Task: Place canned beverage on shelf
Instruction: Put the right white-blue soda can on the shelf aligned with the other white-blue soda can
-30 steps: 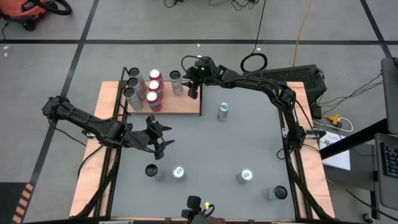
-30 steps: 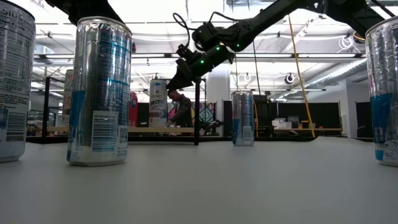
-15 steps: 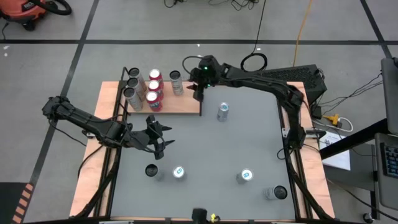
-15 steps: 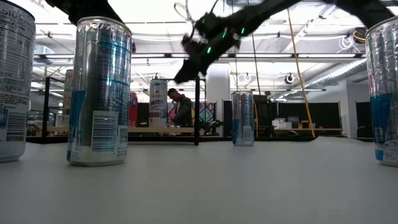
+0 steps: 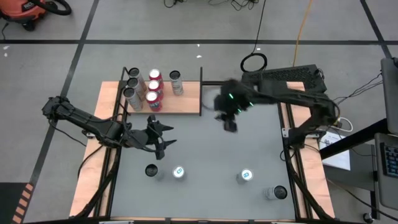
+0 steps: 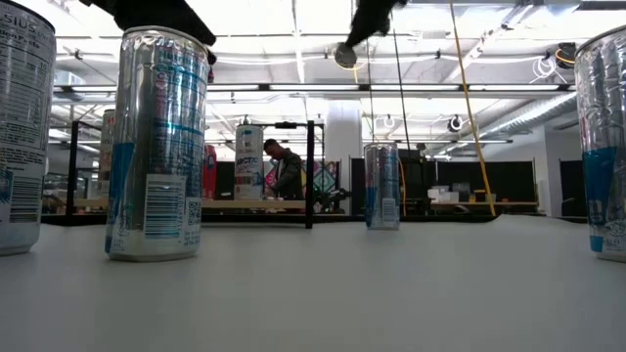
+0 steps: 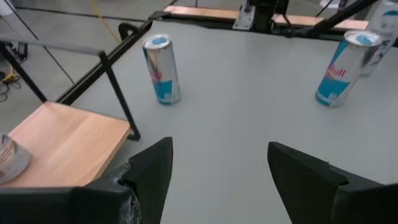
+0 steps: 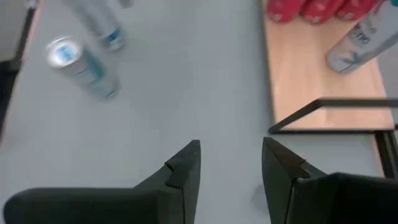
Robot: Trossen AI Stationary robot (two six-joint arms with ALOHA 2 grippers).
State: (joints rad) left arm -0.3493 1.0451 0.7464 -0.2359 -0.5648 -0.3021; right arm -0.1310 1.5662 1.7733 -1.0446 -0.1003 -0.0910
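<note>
My right gripper goes on moving, open, to the black-topped can [image 5: 280,192] at the table's near corner [image 5: 273,194] until its fingers are on both sides of the can. The can stands clear of its neighbours.
The shelf [image 5: 186,102] stands at the table's far left and holds several cans, silver and red, upright on its board; the silver can [image 5: 176,81] is the one nearest its right end. My right gripper [image 5: 229,124] hovers open above the table's middle, right of the shelf, with nothing between its fingers [image 8: 186,165]. Beneath that arm a silver-blue can [image 7: 161,68] stands on the table, hidden in the high view. My left gripper [image 5: 163,140] hangs open over the table's left part, near the shelf's front edge [image 7: 68,143], and it too is empty.
Several more cans stand upright along the table's near side [image 5: 179,173], [image 5: 246,176], [image 5: 275,193], [image 5: 151,170]. Thin black posts and a rim [image 8: 329,102] border the shelf's right end. Bare grey tabletop [image 5: 205,149] lies between the two grippers.
My right gripper has swung away from the shelf's right end toward the table's middle and near side, rising and tipping further down as it went. The cans on the shelf stay where they were.
</note>
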